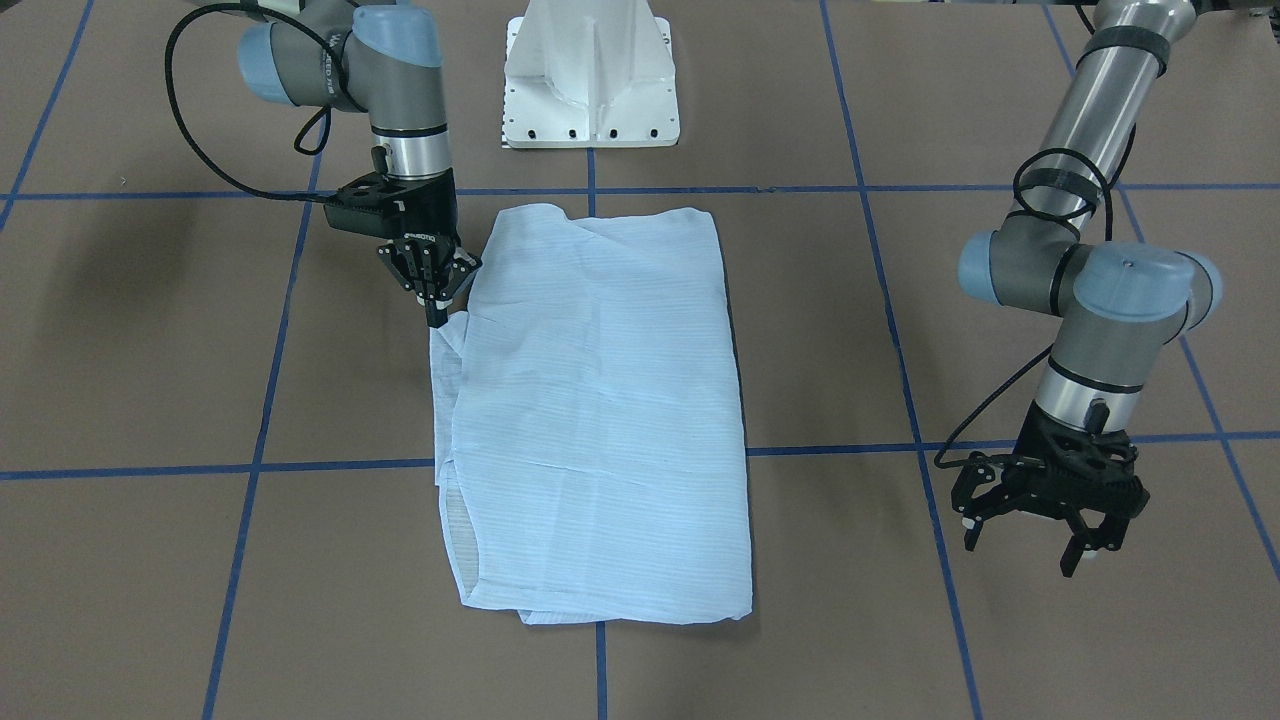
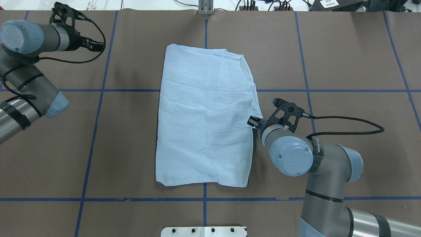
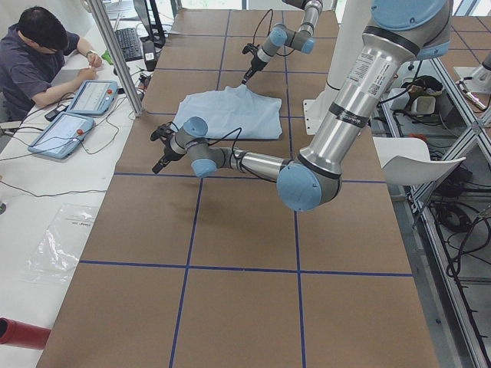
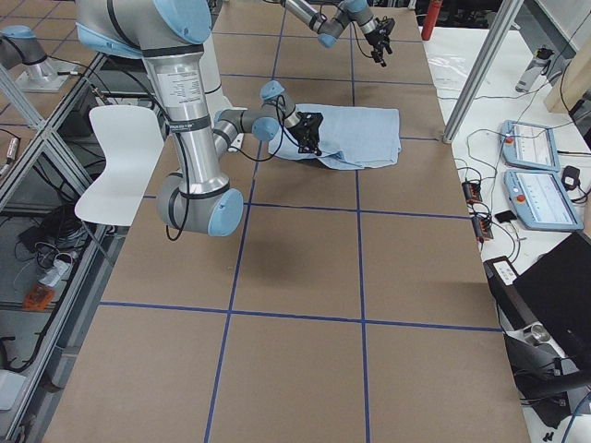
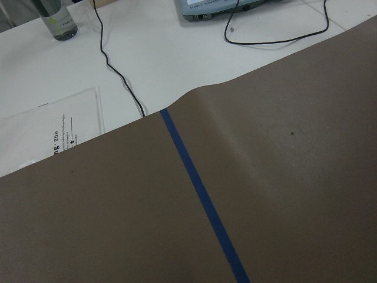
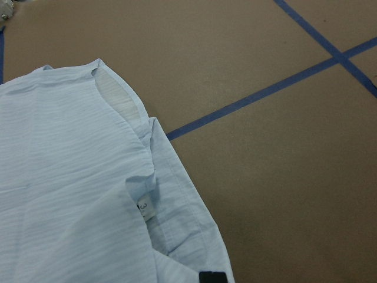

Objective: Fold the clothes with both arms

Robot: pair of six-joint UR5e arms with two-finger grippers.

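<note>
My gripper will lift the near corners, and the shirt (image 1: 600, 420) should then drag along toward the white pedestal base, because its outer hem (image 1: 636, 618) lies loose on the brown cover.
The light-blue striped shirt (image 1: 600, 400) lies folded into a tall rectangle at the table's middle (image 2: 204, 115). My right gripper (image 1: 437, 315) stands at the shirt's side edge with its fingers pinched together on the cloth (image 2: 251, 121). In the right wrist view the shirt's (image 6: 70, 177) edge and label run down to one black pad (image 6: 212, 277). Seen from the left end, the cloth rises to a small peak at that gripper. My left gripper (image 1: 1025, 550) hangs open and empty over bare table, well away from the shirt. The left wrist view shows table cover, blue tape and part of the white side table.
The white pedestal base (image 1: 590, 80) stands behind the shirt. Blue tape lines (image 2: 205, 90) cross the brown cover. Beyond the far table edge is a white side table with cables, a bottle (image 5: 56, 17) and teach pendants, where a person (image 3: 31, 61) sits.
</note>
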